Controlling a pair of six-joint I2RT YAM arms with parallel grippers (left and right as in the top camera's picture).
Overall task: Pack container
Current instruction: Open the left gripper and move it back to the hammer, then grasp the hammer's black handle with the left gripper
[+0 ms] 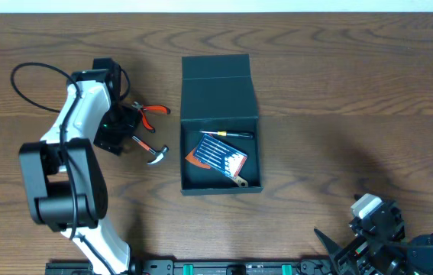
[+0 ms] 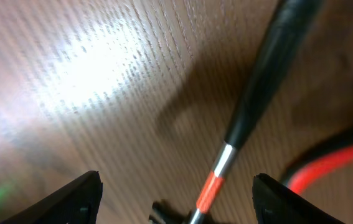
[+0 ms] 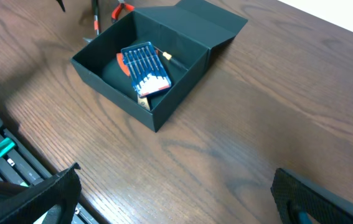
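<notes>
I keep lowering my left gripper until its fingers close at the black grip's end (image 2: 237,132); the hammer's handle (image 2: 218,173) runs between them, with the red pliers handle outside.
The dark teal-black container (image 1: 193,164) stands open at the table's middle, flap lid folded back; it also shows in the right wrist view (image 3: 164,102). Inside lie a blue screwdriver set (image 1: 218,156), a yellow-tipped screwdriver (image 1: 231,134) and a tan item. A small hammer (image 1: 153,150) with a black grip and red band and red-handled pliers (image 1: 151,111) lie left of the container. My left gripper (image 2: 176,199) is open, low over the hammer's shaft (image 2: 244,124), fingers on either side of it. My right gripper (image 3: 176,193) is open and empty near the front right edge.
A black cable (image 1: 33,76) loops behind the left arm. A rail with green parts (image 1: 201,267) runs along the table's front edge. The red pliers handle (image 2: 325,165) lies just right of the left gripper.
</notes>
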